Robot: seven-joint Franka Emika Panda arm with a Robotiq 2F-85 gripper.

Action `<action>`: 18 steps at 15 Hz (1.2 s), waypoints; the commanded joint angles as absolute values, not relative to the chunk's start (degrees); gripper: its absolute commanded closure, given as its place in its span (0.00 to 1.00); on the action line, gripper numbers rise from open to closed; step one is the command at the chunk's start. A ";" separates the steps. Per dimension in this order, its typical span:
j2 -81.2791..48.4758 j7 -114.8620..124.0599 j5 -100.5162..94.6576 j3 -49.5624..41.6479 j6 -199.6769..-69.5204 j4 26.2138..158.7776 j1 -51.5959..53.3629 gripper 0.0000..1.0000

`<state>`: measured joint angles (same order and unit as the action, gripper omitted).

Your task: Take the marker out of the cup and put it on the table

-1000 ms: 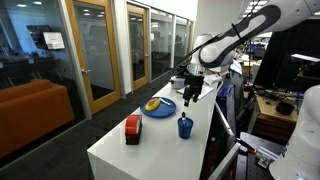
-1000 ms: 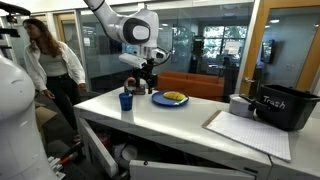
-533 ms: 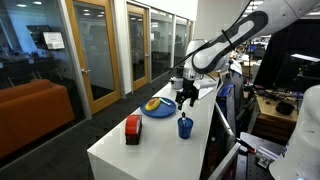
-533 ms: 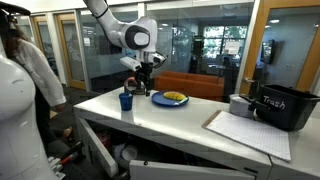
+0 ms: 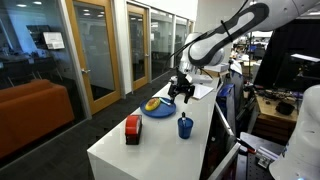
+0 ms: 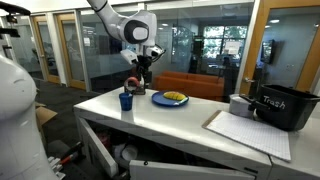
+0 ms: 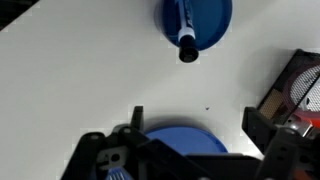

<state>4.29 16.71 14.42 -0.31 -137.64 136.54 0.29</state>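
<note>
Next, I go back above the cup and grasp the marker's dark protruding end (image 7: 188, 51), since my open gripper hangs toward the blue plate (image 7: 184, 138), away from the marker.
The dark-blue cup (image 5: 185, 128) stands near the front edge of the white table (image 5: 150, 145); it also shows in the other exterior view (image 6: 126, 101). The dark marker (image 7: 184, 28) stands inside the cup (image 7: 205, 20), its tip sticking out over the rim. My gripper (image 5: 183, 91) hangs in the air above and behind the cup, between the cup and the blue plate, as seen in an exterior view (image 6: 139, 80). In the wrist view its fingers (image 7: 195, 118) are spread wide and hold nothing.
A blue plate with yellow fruit (image 5: 158, 108) lies just behind the cup, also in the wrist view (image 7: 185, 140). A red and black object (image 5: 132, 128) stands beside the cup. A black trash bin (image 6: 281, 108) and a sheet of paper (image 6: 250, 132) sit at the table's other end.
My gripper has risen and drawn back from the cup toward the plate. The marker and the cup have not moved.
</note>
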 commanded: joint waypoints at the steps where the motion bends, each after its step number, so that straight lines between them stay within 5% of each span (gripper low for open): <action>1: 4.31 17.69 14.81 -0.06 -137.29 136.38 0.12 0.00; 18: 3.31 17.56 16.44 0.02 -138.73 136.36 0.41 0.00</action>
<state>3.92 17.84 14.90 -0.24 -139.52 136.74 0.35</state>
